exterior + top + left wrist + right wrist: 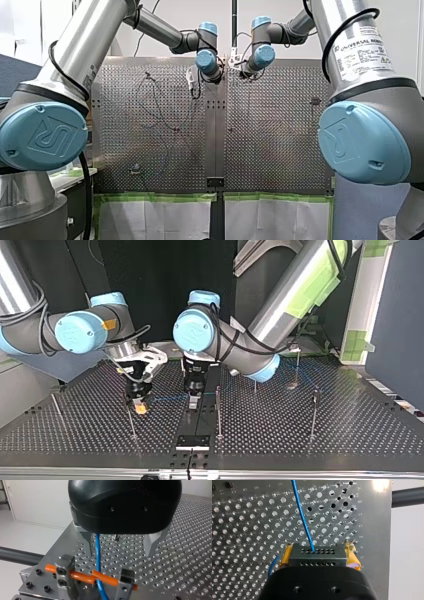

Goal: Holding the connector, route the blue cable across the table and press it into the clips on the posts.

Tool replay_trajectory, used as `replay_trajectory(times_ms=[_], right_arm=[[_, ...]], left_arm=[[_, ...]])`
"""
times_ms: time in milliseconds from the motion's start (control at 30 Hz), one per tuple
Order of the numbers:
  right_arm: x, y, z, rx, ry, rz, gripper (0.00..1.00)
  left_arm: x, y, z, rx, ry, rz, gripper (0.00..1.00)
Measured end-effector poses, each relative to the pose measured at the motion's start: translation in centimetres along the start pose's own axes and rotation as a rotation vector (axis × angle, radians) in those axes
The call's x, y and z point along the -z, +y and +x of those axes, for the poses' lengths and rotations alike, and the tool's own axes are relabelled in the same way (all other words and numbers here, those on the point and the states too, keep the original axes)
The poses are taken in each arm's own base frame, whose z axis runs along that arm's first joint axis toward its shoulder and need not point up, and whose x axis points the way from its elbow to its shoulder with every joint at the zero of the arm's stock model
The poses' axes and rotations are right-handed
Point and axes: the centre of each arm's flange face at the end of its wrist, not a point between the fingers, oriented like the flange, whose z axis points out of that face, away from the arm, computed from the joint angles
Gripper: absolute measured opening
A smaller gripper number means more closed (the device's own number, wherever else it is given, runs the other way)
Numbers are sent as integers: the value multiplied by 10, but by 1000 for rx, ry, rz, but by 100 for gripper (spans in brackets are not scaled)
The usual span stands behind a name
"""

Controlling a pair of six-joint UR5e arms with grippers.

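Note:
My right gripper will have the blue cable (pixel 303 517) follow with slack to spare when I carry it, because loose loops (pixel 160 108) still lie over the perforated table.
In the right wrist view my right gripper (pixel 319 550) is shut on the black connector (pixel 317 558), which sits between its yellow pads (pixel 352 556). The blue cable (pixel 302 520) leaves the connector and runs away over the perforated table. In the left wrist view my left gripper (pixel 119 551) stands open just above the table, and the blue cable (pixel 97 552) passes between its metal fingers (pixel 86 542), close to one of them. In the top view my right gripper (pixel 139 403) and my left gripper (pixel 193 394) hang side by side, with the cable (pixel 165 399) stretched between them.
Thin posts stand on the table: one (pixel 132 422) beside my right gripper, one (pixel 218 410) by my left gripper, another (pixel 313 410) further toward the top view's right. A black plate (pixel 192 441) lies at the near edge. More slack cable (pixel 156 111) loops over the front view's left half.

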Motion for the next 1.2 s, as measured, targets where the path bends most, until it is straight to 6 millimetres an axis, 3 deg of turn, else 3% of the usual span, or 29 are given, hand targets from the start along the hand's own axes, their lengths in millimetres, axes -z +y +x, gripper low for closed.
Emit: replay_trajectory(times_ms=[33, 100, 167, 200, 233, 300, 333, 400, 467, 933, 1200], right_arm=[[0, 0, 0, 0, 0, 0, 0], [0, 0, 0, 0, 0, 0, 0], [0, 0, 0, 0, 0, 0, 0], [0, 0, 0, 0, 0, 1, 0], [0, 0, 0, 0, 0, 1, 0], [0, 0, 0, 0, 0, 1, 0], [0, 0, 0, 0, 0, 1, 0], [0, -1, 0, 0, 0, 2, 0], [0, -1, 0, 0, 0, 2, 0], [1, -3, -1, 0, -1, 6, 0], [3, -9, -8, 1, -16, 14, 0]], left_arm=[[1, 0, 0, -1, -1, -5, 95], [2, -2, 0, -4, -4, -14, 76], [4, -4, 1, -5, -5, -17, 76], [4, -4, 1, -5, -5, -18, 49], [4, -5, 1, -5, -6, -18, 49], [6, -7, 1, -5, -6, -18, 26], [7, -8, 1, -5, -7, -18, 26], [8, -10, 1, -2, -11, -18, 5], [8, -11, 1, -1, -16, -24, 0], [12, -12, 5, -1, -19, -49, 0], [19, -6, 34, -13, 1, -71, 0]])
